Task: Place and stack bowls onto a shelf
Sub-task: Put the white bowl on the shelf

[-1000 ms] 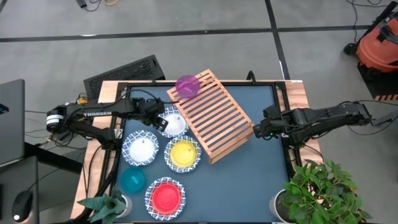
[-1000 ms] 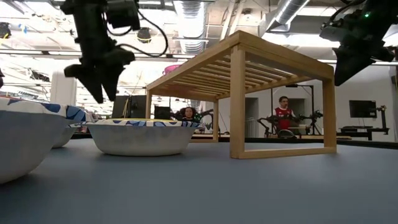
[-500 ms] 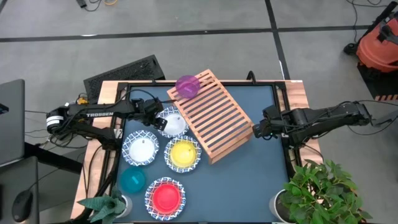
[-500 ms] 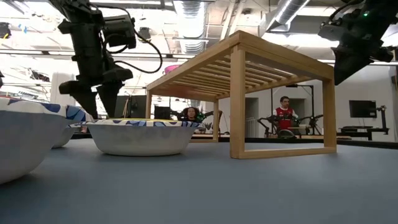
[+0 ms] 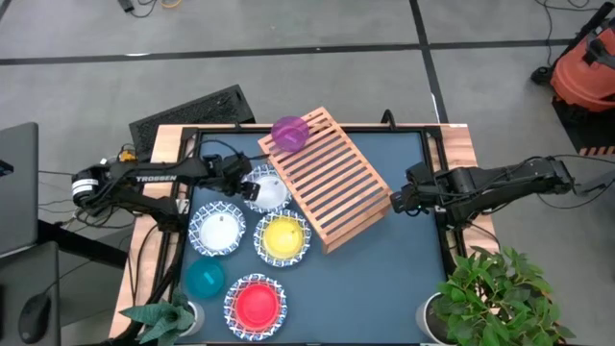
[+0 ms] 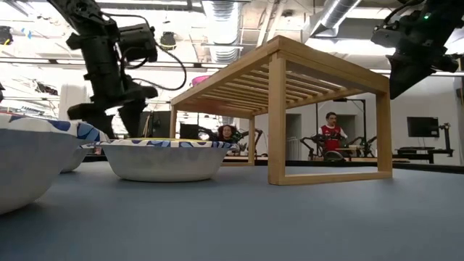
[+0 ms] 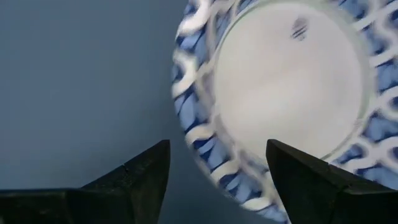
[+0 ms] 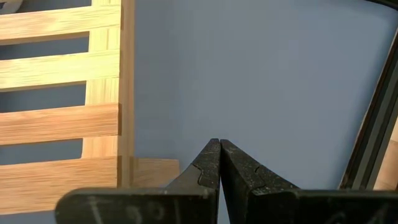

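The white dish (image 5: 270,189) will tilt and keep its shape when I lift, because my left gripper's fingers are on both sides of just one edge of the patterned rim (image 7: 227,171).
My left gripper (image 5: 246,184) (image 6: 109,122) is open and hangs low over the left rim of an empty white dish with a blue patterned rim (image 5: 268,189). In the left wrist view its fingers stand on either side of that rim (image 7: 198,143); I cannot tell whether they touch it. The light-wood slatted shelf (image 5: 328,179) (image 6: 290,72) stands on its legs at mid-table. A purple bowl (image 5: 290,133) sits on the shelf's far corner. My right gripper (image 5: 398,202) (image 8: 219,155) is shut and waits above the table, right of the shelf.
A second empty white dish (image 5: 216,230) sits near the left edge. A yellow bowl (image 5: 282,236) and a red bowl (image 5: 256,303) each sit in a patterned dish. A teal bowl (image 5: 204,279) stands alone. Open tabletop (image 5: 384,279) lies at the near right. Plants stand at both near corners.
My left gripper has come down toward the white dish and shifted slightly toward the table's left edge. In the low view its fingers have spread a little wider. The bowls, the shelf and the right arm have kept still.
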### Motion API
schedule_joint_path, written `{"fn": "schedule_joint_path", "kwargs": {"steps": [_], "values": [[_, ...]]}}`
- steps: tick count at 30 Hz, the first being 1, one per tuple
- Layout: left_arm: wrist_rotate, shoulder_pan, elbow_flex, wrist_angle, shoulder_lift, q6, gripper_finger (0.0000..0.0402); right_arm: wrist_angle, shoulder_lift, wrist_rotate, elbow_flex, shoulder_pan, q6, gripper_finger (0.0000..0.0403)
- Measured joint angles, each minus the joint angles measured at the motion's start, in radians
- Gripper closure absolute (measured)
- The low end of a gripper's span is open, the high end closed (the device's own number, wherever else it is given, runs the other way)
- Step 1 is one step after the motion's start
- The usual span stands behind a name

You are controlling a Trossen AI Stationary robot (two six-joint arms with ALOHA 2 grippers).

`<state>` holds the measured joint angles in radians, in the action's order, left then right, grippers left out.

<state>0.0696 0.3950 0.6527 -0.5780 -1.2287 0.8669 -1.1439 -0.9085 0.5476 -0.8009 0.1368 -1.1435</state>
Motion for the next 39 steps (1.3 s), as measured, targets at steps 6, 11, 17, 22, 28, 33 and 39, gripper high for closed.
{"fn": "schedule_joint_path", "kwargs": {"steps": [6, 11, 17, 22, 28, 33, 39], "values": [[-0.01, 0.0, -0.026, 0.038, 0.0, 0.028, 0.0154, 0.0, 0.0, 0.0, 0.0, 0.0, 0.0, 0.0367], [-0.054, 0.0, -0.071, 0.135, 0.0, 0.07, 0.017, 0.0, 0.0, 0.0, 0.0, 0.0, 0.0, 0.0367], [-0.042, 0.0, -0.073, 0.136, 0.0, 0.089, 0.0234, 0.0, 0.0, 0.001, 0.0, 0.0, 0.0, 0.0367], [-0.034, 0.0, -0.073, 0.136, 0.0, 0.115, 0.0304, 0.0, 0.0, 0.0, 0.0, 0.0, 0.0, 0.0367], [-0.031, 0.0, -0.073, 0.138, 0.0, 0.131, 0.0385, 0.0, 0.0, 0.0, 0.0, 0.0, 0.0, 0.0367], [-0.048, 0.0, -0.073, 0.137, 0.0, 0.16, 0.0394, 0.0, 0.0, 0.0, 0.0, 0.0, 0.0, 0.0367], [-0.089, 0.0, -0.073, 0.136, 0.016, 0.195, 0.0399, 0.0, 0.0, 0.0, 0.0, 0.0, 0.0, 0.0367]]}}
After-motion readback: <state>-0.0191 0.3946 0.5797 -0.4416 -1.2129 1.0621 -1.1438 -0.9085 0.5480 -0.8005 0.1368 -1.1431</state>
